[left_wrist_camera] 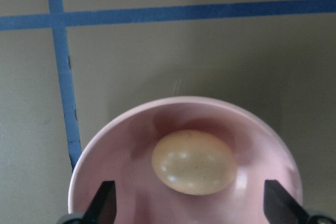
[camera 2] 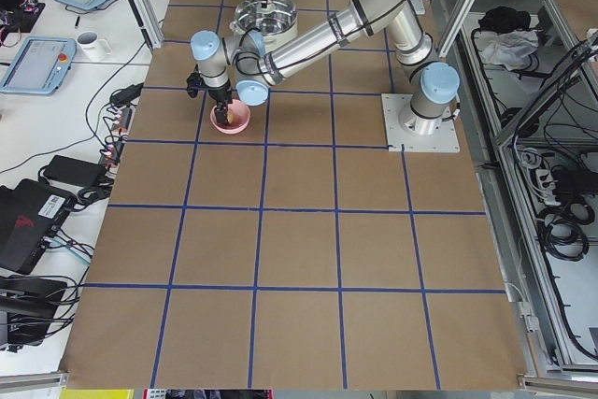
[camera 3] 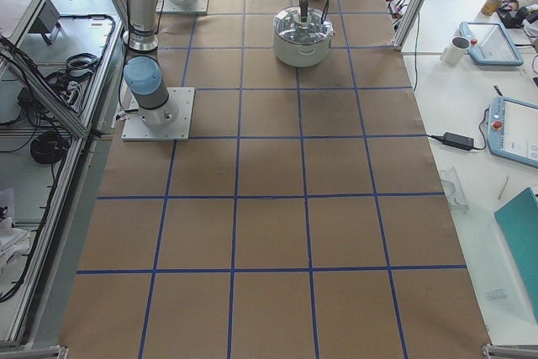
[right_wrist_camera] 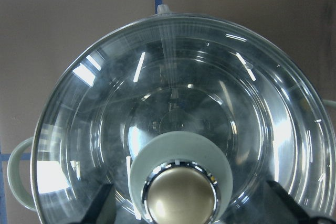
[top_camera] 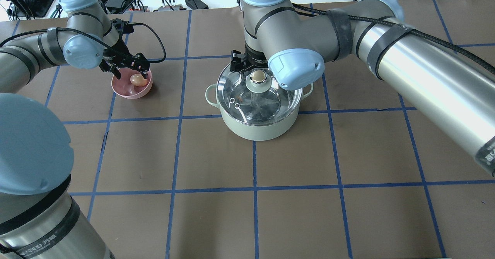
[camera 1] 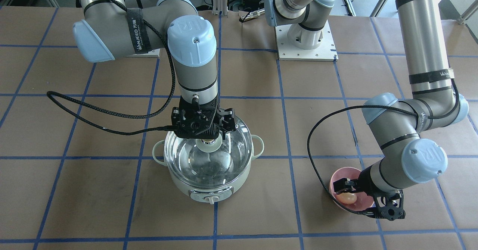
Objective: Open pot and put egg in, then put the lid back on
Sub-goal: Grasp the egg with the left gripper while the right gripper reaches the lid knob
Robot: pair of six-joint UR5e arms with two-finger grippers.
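The mint-green pot should turn out to be empty inside when the robot lifts the glass lid, because only a shiny round bottom shows through the lid.
The mint-green pot stands mid-table with the glass lid on it. My right gripper is open, its fingers on either side of the lid's beige knob. In the right wrist view the knob sits between the spread fingertips. The tan egg lies in a pink bowl. My left gripper is open and low over the bowl, straddling the egg. In the left wrist view the egg lies between the two fingertips.
The table is brown paper with a blue tape grid. The pink bowl stands about one grid square from the pot. The arms' black cables loop above the table. The right arm's base plate is at the robot's side.
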